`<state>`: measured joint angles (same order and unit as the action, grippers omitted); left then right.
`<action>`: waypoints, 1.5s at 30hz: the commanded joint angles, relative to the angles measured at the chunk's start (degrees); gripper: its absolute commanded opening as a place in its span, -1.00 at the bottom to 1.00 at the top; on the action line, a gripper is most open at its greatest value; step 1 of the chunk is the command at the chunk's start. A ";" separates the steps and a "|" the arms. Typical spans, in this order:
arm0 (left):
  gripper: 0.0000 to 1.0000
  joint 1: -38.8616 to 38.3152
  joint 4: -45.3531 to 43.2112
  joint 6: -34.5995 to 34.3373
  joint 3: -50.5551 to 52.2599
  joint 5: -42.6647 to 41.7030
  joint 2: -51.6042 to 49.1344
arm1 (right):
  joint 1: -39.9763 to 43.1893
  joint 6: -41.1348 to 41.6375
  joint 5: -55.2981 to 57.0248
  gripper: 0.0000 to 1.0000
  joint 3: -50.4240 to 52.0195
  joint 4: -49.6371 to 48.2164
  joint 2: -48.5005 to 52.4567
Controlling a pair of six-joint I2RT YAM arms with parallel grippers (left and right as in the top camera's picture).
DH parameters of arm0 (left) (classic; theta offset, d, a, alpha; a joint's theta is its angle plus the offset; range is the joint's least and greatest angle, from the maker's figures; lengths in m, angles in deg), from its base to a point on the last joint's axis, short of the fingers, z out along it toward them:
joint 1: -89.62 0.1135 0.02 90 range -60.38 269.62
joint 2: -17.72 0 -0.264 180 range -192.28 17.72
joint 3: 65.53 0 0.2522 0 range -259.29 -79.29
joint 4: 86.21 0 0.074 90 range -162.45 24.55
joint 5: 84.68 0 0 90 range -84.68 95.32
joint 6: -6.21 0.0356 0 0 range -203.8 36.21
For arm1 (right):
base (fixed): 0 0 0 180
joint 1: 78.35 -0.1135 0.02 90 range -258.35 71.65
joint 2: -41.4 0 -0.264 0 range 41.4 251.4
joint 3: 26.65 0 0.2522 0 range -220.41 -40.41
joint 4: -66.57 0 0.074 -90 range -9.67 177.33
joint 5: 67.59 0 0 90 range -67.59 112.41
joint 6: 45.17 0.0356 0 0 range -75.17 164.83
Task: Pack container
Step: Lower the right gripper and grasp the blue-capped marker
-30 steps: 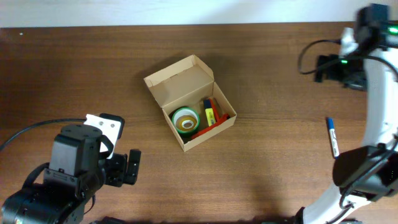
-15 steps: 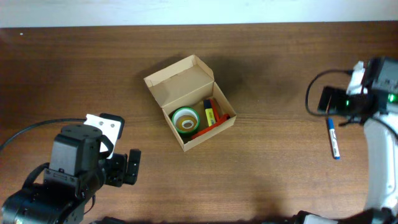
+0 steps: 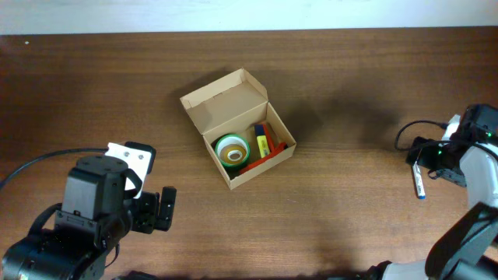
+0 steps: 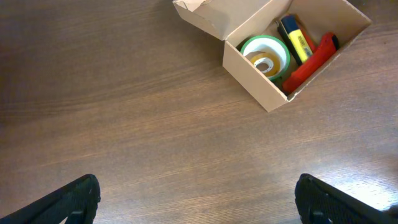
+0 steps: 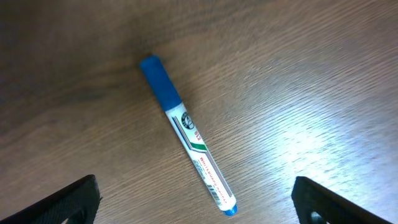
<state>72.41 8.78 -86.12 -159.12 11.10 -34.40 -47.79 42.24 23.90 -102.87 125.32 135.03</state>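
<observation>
I should keep lowering my right gripper until its open fingers straddle the marker's body (image 5: pixel 183 120) by its cap, because they are lined up with the blue whiteboard marker's narrow width (image 5: pixel 191 138).
The container (image 3: pixel 226 101) is a small brown cardboard box at the table's middle, its flap lid open to the back left. In it are a green tape roll (image 3: pixel 232 149), a yellow and blue marker (image 3: pixel 261 140) and a red marker (image 3: pixel 261 161). The left wrist view shows the box (image 4: pixel 255 87) and the tape roll (image 4: pixel 266 56) at the top. A blue whiteboard marker (image 3: pixel 419 180) lies on the table at the far right. My right gripper (image 3: pixel 428 155) is open just over it; the marker (image 5: pixel 186 134) lies on the table below the spread fingers (image 5: pixel 196 205). My left gripper (image 3: pixel 159 210) is open and empty at the front left (image 4: pixel 199 205).
The brown wooden table (image 3: pixel 342 218) ends at a white strip along the back. A black cable (image 3: pixel 47 159) runs to the left arm. The right arm's white links (image 3: pixel 482 179) stand at the right edge.
My right arm has come down from the back right corner toward the front and now sits over the blue marker. The left arm and the box have not moved.
</observation>
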 commanded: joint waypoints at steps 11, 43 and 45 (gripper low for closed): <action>1.00 0.13 0.04 1.09 -0.20 -0.59 0.07 | 0.22 -0.15 0.28 0.87 0.83 -3.48 9.31; 1.00 0.13 0.04 1.09 -0.20 -0.61 0.07 | 0.22 0.02 -2.03 -0.39 4.02 -11.02 12.72; 1.00 0.13 0.04 1.09 -0.20 -0.61 0.07 | 0.22 0.02 -0.74 -0.40 4.02 -10.99 12.72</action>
<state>72.41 8.78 -86.12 -159.12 11.10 -34.40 -47.74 42.04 21.57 -99.44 114.09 145.52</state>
